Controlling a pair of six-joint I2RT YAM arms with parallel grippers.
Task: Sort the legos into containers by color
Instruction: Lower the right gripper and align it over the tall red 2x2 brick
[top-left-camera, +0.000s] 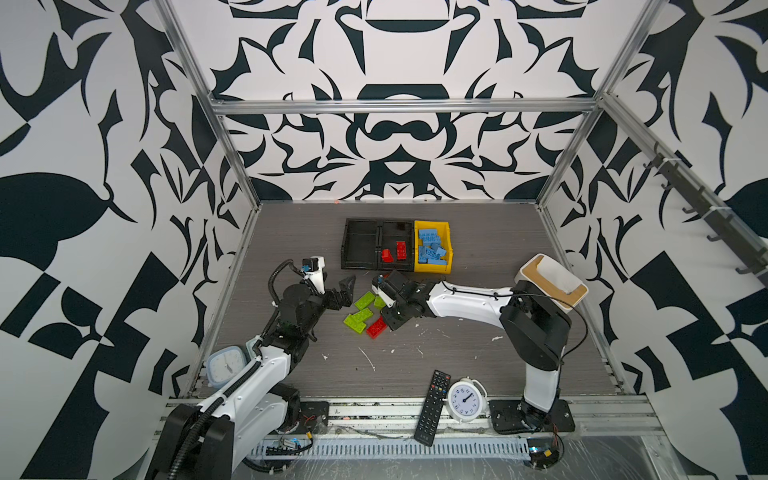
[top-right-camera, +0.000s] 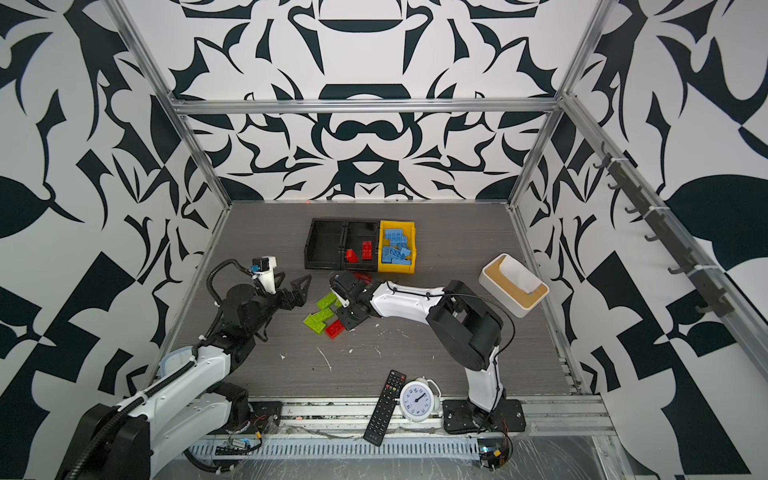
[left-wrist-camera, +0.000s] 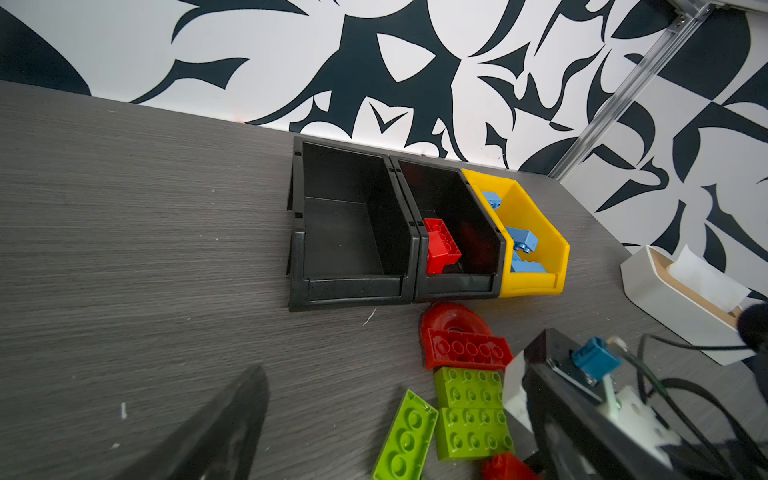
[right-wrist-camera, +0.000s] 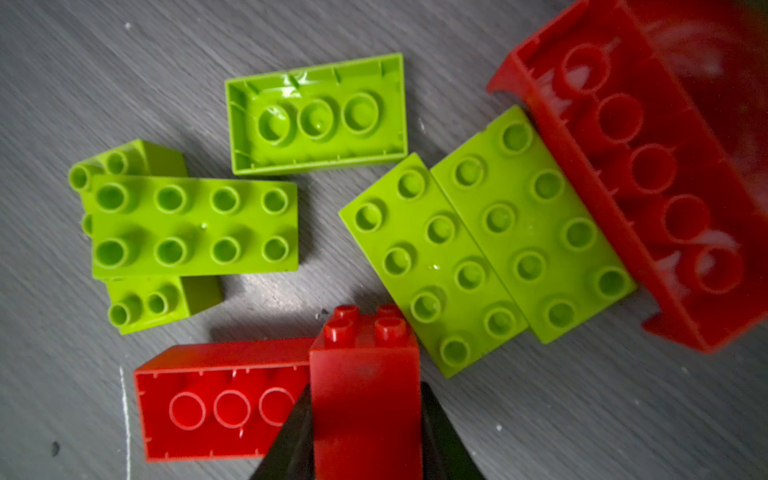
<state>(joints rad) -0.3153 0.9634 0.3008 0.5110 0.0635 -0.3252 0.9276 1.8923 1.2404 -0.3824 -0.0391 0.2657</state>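
The small red lego (right-wrist-camera: 365, 392) sits tight between a red lego and a lime green lego (right-wrist-camera: 441, 349), so next my right gripper draws it clear and regrasps it before lifting.
My right gripper (right-wrist-camera: 365, 390) is shut on a small red lego (right-wrist-camera: 363, 365), low over a loose pile on the table. The pile holds several lime green legos (top-left-camera: 360, 311), a long red lego (right-wrist-camera: 220, 401) lying studs down, and a red half-round piece (left-wrist-camera: 457, 332). My left gripper (top-left-camera: 344, 294) stands open and empty just left of the pile. Behind it sit two joined black trays: the left one (top-left-camera: 360, 243) is empty, the right one (top-left-camera: 401, 230) holds two red legos (top-left-camera: 401, 250). The yellow bin (top-left-camera: 432, 267) holds several blue legos (top-left-camera: 432, 249).
A white box with a tan wooden rim (top-left-camera: 552, 282) stands at the right behind my right arm. A black remote (top-left-camera: 432, 407) and a round white clock (top-left-camera: 465, 399) lie at the front edge. A square pale clock (top-left-camera: 224, 365) sits front left.
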